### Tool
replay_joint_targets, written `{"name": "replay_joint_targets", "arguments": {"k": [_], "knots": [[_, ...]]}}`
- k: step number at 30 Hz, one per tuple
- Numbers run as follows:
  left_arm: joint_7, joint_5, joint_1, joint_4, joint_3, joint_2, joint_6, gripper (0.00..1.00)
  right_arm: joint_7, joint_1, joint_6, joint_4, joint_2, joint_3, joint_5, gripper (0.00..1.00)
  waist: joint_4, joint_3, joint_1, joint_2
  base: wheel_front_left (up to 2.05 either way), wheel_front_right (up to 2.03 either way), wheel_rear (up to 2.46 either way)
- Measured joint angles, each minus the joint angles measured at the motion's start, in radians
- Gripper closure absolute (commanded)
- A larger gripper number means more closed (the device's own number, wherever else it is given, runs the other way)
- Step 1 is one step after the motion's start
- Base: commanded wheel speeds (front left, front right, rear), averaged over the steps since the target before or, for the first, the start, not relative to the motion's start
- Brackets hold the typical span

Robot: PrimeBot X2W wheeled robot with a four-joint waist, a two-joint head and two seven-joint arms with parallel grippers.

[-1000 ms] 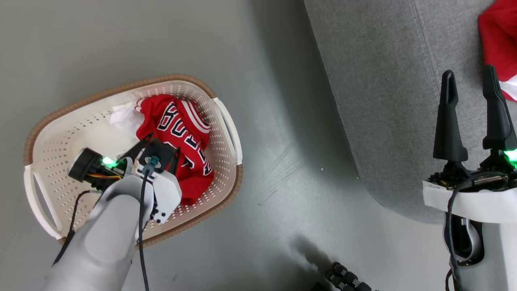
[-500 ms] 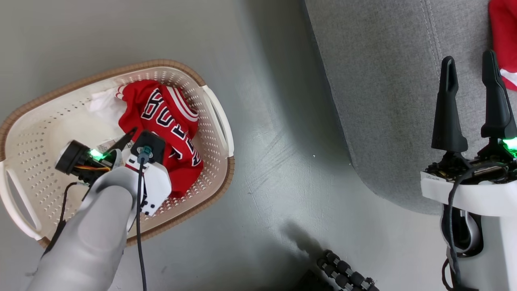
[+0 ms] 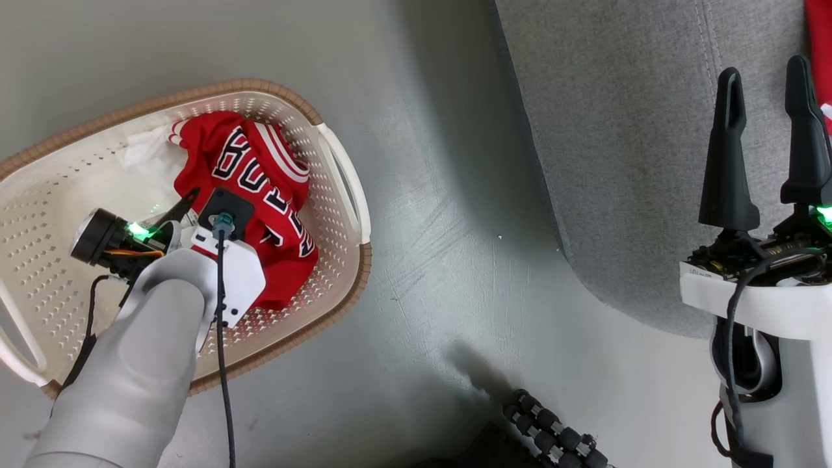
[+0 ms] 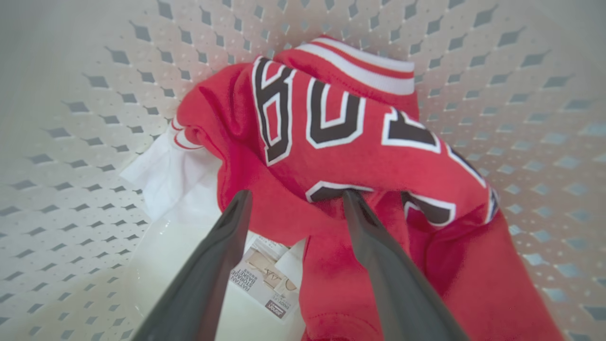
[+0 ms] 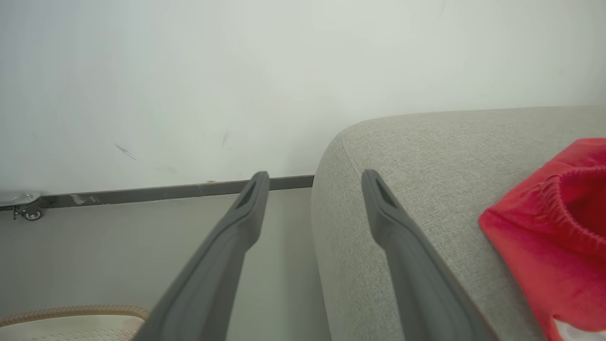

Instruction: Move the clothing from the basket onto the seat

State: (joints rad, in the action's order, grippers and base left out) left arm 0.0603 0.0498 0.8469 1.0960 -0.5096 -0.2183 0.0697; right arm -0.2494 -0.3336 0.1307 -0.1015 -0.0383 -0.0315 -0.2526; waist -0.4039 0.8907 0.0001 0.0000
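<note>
My gripper will bring the white cloth (image 3: 152,157) up together with the jersey when it lifts, because the white cloth runs into the red jersey's striped trim (image 3: 177,133).
The cream basket (image 3: 338,175) with a brown rim stands on the floor at the left. A crumpled red jersey (image 3: 250,175) with black-white lettering and a white part of its own lies in it. My left gripper (image 4: 297,199) reaches down into the basket, open, its tips just above the jersey (image 4: 341,142) at its near edge, holding nothing. One of its fingertips (image 3: 184,203) shows past the wrist. My right gripper (image 3: 767,130) stands open and empty over the grey seat (image 3: 617,130). A red garment (image 5: 558,237) lies on the seat (image 5: 426,189) to its right.
Grey floor (image 3: 455,260) separates the basket from the seat's rounded corner. A label sticker (image 4: 265,284) lies on the basket's bottom. A dark ribbed part (image 3: 552,439) juts in at the bottom edge. A white wall with a dark baseboard (image 5: 165,192) rises behind the seat.
The head camera has shifted, so the basket sits further left and higher in the picture. My left gripper stays over the jersey. Both grippers remain open.
</note>
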Motion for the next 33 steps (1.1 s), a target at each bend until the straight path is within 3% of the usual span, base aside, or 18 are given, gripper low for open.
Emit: {"name": "replay_joint_targets", "arguments": {"k": [16, 17, 18, 19, 22, 24, 25, 33], "knots": [[-0.034, 0.034, 0.062, 0.052, -0.032, 0.041, 0.009, 0.00, 0.000, 0.000, 0.000, -0.022, 0.000, -0.009, 0.006, 0.00, 0.012, 0.026, 0.0000, 0.0000, 0.00, 0.00, 0.00], [-0.033, 0.034, 0.064, 0.054, -0.032, 0.043, 0.010, 0.04, 0.000, 0.000, 0.000, -0.022, 0.000, -0.009, 0.006, 0.00, 0.013, 0.026, 0.0000, 0.0000, 0.00, 0.00, 0.00], [-0.033, 0.034, 0.064, 0.058, -0.032, 0.045, 0.010, 0.18, 0.000, 0.000, 0.000, -0.022, 0.000, -0.009, 0.006, 0.00, 0.014, 0.026, 0.0000, 0.0000, 0.00, 0.00, 0.00], [-0.033, 0.034, 0.064, 0.062, -0.032, 0.047, 0.013, 0.47, 0.000, 0.000, 0.000, -0.023, 0.000, -0.009, 0.007, 0.00, 0.015, 0.026, 0.0000, 0.0000, 0.00, 0.00, 0.00], [-0.031, 0.033, 0.064, 0.072, -0.032, 0.052, 0.018, 0.66, 0.000, 0.000, 0.000, -0.026, 0.000, -0.010, 0.014, 0.00, 0.017, 0.025, 0.0000, 0.0000, 0.00, 0.00, 0.00], [-0.028, 0.032, 0.064, 0.078, -0.031, 0.055, 0.018, 0.85, 0.000, 0.000, 0.000, -0.028, 0.000, -0.014, 0.015, 0.00, 0.019, 0.025, 0.0000, -0.0001, 0.00, 0.00, 0.00], [-0.022, 0.032, 0.064, 0.079, -0.031, 0.058, 0.019, 1.00, 0.000, 0.000, 0.000, -0.029, 0.000, -0.018, 0.016, 0.00, 0.020, 0.025, 0.0000, 0.0000, 0.00, 0.00, 0.00], [0.029, 0.012, 0.074, 0.078, -0.010, 0.066, 0.036, 1.00, 0.000, 0.000, 0.000, -0.031, 0.000, -0.020, 0.018, 0.00, 0.032, 0.023, 0.0000, 0.0000, 0.00, 0.00, 0.00]]}}
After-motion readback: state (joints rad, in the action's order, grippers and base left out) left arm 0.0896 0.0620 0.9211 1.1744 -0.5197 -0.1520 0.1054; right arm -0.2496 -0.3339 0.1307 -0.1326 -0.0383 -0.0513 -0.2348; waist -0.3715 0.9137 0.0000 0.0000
